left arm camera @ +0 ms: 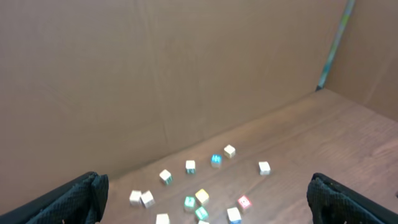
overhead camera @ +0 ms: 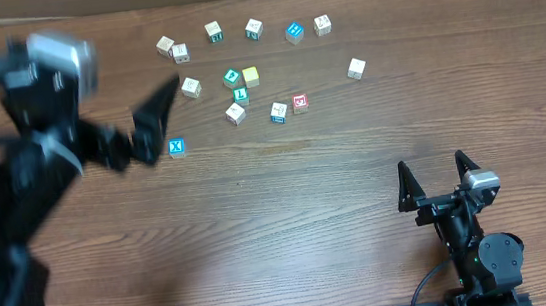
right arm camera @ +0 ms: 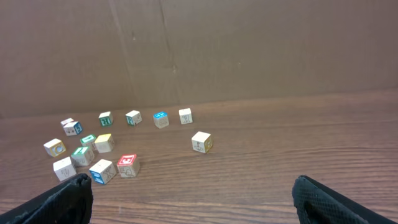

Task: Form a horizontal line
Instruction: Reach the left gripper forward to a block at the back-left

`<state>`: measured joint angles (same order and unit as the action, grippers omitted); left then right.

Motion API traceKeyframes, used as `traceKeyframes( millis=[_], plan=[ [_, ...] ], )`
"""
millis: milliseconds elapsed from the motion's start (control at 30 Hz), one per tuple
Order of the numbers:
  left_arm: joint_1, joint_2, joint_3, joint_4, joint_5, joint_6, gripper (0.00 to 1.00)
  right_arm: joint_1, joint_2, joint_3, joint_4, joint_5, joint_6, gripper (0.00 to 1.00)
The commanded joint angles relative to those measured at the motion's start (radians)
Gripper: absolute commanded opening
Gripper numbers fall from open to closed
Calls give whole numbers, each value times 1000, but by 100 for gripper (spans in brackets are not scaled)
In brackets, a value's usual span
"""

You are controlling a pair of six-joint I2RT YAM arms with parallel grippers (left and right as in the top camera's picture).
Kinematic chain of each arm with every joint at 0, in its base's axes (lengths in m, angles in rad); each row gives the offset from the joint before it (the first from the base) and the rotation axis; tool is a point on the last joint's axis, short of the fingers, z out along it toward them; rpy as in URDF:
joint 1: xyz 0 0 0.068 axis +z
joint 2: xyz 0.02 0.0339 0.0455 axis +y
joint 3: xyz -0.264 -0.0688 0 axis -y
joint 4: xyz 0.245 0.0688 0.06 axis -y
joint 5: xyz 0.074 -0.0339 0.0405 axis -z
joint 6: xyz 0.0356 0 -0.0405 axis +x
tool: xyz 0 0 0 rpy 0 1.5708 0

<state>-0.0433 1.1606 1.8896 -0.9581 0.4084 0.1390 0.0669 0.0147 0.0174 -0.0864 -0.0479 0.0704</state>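
The outer white cube of the back pair (overhead camera: 164, 46) offers a free outer side (overhead camera: 153, 43) to my open fingers, so my left gripper continues reaching until they are on both sides of that cube.
Small letter cubes lie scattered at the far middle of the table, in no row. Among them are a green cube with a white mark (overhead camera: 233, 76) (left arm camera: 189, 202), a green "L" cube (overhead camera: 240, 96) (right arm camera: 81, 154), a white cube (overhead camera: 235, 113) (right arm camera: 64, 168) and a red-faced cube (overhead camera: 299, 102) (left arm camera: 244, 202) (right arm camera: 127, 163). My left gripper (overhead camera: 155, 124) (left arm camera: 206, 186) hangs open and blurred just left of the cluster, holding nothing. My right gripper (overhead camera: 431, 163) (right arm camera: 191, 186) stands open and empty at the near right, well short of the cubes.
A blue "X" cube (overhead camera: 176, 147) lies by the left fingers. A yellow cube (overhead camera: 251, 76) touches the marked green one. Several more cubes line the back, one (overhead camera: 356, 68) alone at the right. A cardboard wall (right arm camera: 249, 50) stands behind.
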Motion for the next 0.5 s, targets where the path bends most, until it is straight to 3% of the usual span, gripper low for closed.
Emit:
traceKeyframes(
  millis=[0, 233, 467],
  plan=[
    [4, 210, 228, -69, -12, 64, 100, 6, -12, -10, 5, 1, -8, 100],
    [4, 527, 487, -105, -79, 66, 100, 6, -12, -10, 5, 1, -8, 100],
    [4, 763, 520, -55, -191, 93, 100, 6, -12, -10, 5, 1, -8, 100]
  ],
)
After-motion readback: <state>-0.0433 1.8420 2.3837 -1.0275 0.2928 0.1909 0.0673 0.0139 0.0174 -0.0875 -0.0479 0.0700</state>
